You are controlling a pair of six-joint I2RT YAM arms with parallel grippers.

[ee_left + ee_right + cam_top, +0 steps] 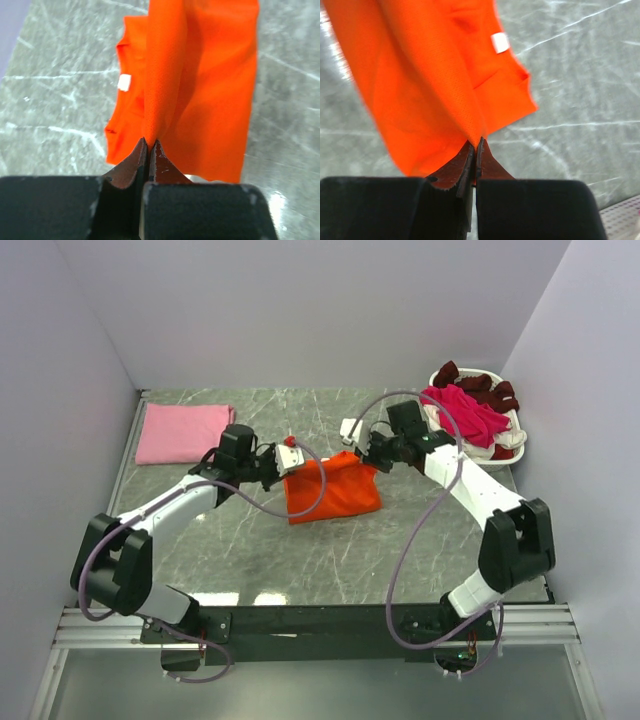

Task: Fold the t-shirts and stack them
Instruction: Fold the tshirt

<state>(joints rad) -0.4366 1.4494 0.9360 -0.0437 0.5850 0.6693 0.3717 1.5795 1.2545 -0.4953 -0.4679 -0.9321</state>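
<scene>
The orange t-shirt's tag strip [325,461] pokes out behind the held fold [330,472]. My left gripper and my right gripper should bring the fold outward over the tag strip.
The bright orange t-shirt [330,490] hangs over the middle of the table, held up by its top edge at both ends. My left gripper [290,453] is shut on its left corner; in the left wrist view the cloth [200,90] runs out from the closed tips [149,142], with a white tag [124,82] showing. My right gripper [358,447] is shut on the right corner; in the right wrist view the cloth [420,80] rises from the closed tips [477,141]. A folded light pink t-shirt [184,432] lies at the back left.
A white basket [508,445] at the back right holds magenta [465,412] and dark maroon [490,390] shirts. Grey walls close in the back and both sides. Cables loop off both arms over the marbled table [300,560].
</scene>
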